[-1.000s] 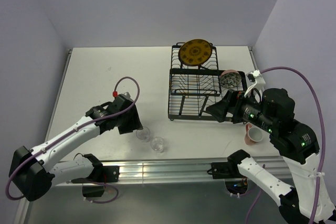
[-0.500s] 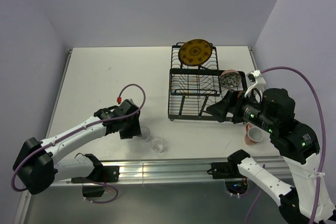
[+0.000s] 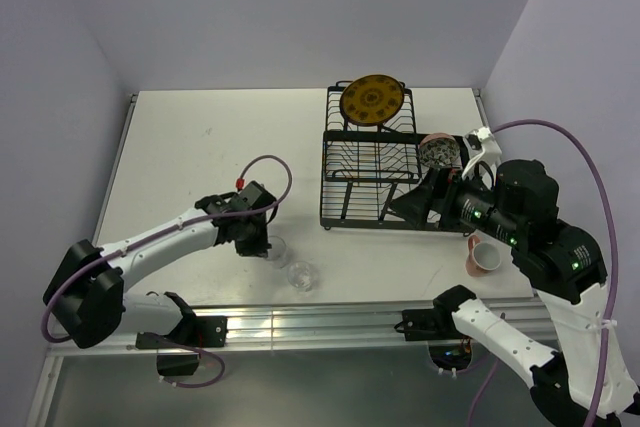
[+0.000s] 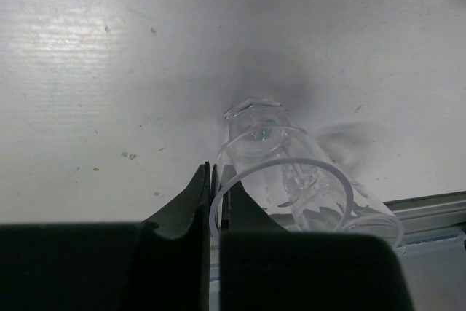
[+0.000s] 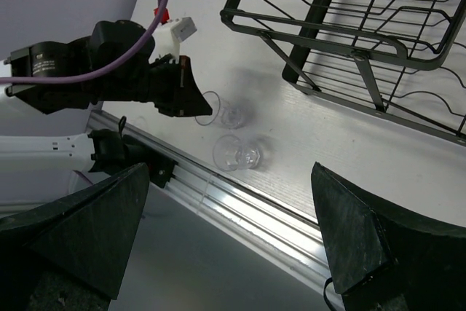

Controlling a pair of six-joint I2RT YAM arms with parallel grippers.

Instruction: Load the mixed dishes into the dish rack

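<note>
My left gripper is on the tumbler's rim [image 4: 287, 160] and the tumbler's base is free. My right gripper should stay open, keep going until it meets that base [image 4: 258, 116] and close there.
My left gripper [image 3: 264, 241] is shut on the rim of a clear glass tumbler [image 4: 284, 180], one finger inside the glass and one outside. That tumbler [image 3: 276, 247] sits on the white table near the front edge. A second tumbler [image 3: 300, 275] stands just to its right and nearer the edge, apart from both grippers. The black wire dish rack [image 3: 370, 172] holds the yellow-orange plate [image 3: 372, 99] upright at its back. The patterned bowl [image 3: 438, 151] rests at the rack's right side. My right gripper [image 3: 412, 202] hangs open and empty by the rack's front right corner.
A pink mug [image 3: 485, 257] sits on the table to the right, under my right arm. A metal rail [image 5: 291, 216] runs along the table's front edge, close to the tumblers. In the right wrist view the rack's front legs [image 5: 360, 71] stand to the right of both glasses [image 5: 237, 152].
My left gripper has moved down onto the farther tumbler, and its fingers have shut on the rim. The right arm has barely shifted.
</note>
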